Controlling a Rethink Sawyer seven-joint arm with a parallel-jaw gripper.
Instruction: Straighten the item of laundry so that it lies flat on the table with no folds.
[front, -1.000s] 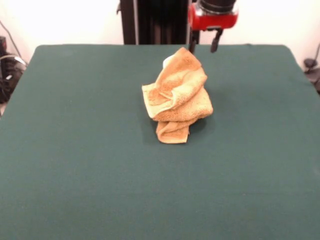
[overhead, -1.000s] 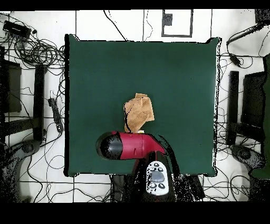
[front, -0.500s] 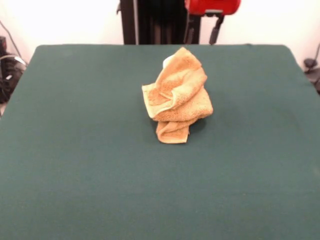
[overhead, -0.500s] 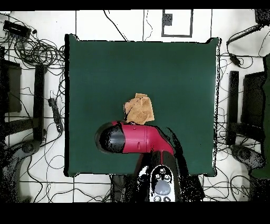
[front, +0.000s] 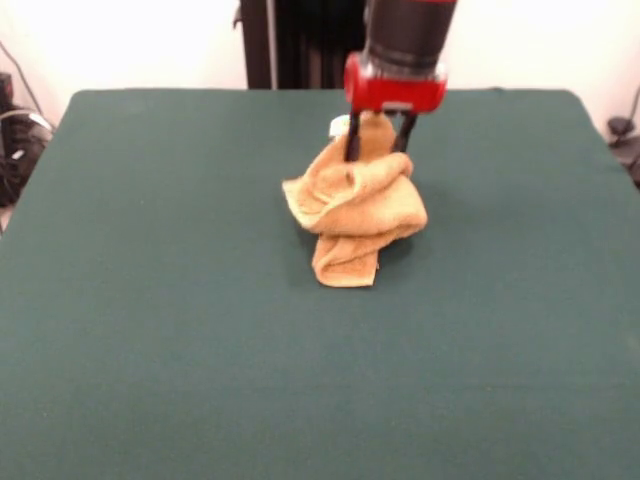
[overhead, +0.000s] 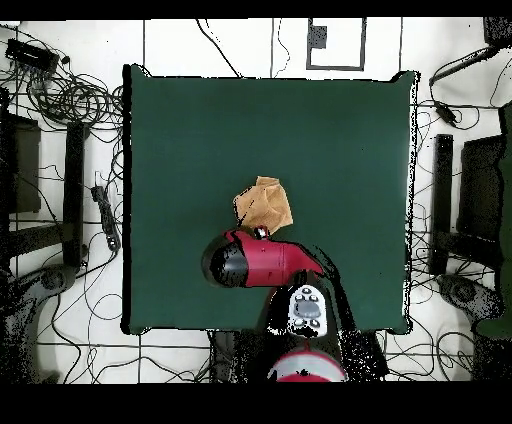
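Note:
The towel (front: 365, 205) will drop open into a much wider sheet when I pull it, because loose folds (front: 352, 186) are piled above the towel's narrow front end.
The golden-orange towel (front: 355, 210) lies crumpled in a heap a little behind the middle of the dark green table (front: 150, 300). My gripper (front: 378, 152) has come mostly down onto the heap's top. Its two black fingers (front: 352, 142) stand apart, one on each side of the towel's upper fold, so it is open around the cloth. In the overhead view the towel (overhead: 265, 203) shows just beyond the red arm (overhead: 260, 262), which hides the gripper. The table (overhead: 340, 130) is far larger than the towel.
The robot's black pedestal (front: 300, 45) stands behind the table's far edge. Cables (overhead: 60, 90) and stands lie on the floor around the table, off its edges.
The gripper has dropped from the picture's top edge and shifted left onto the towel. The towel's peak is now pushed down between the fingers. The heap has not shifted on the table.

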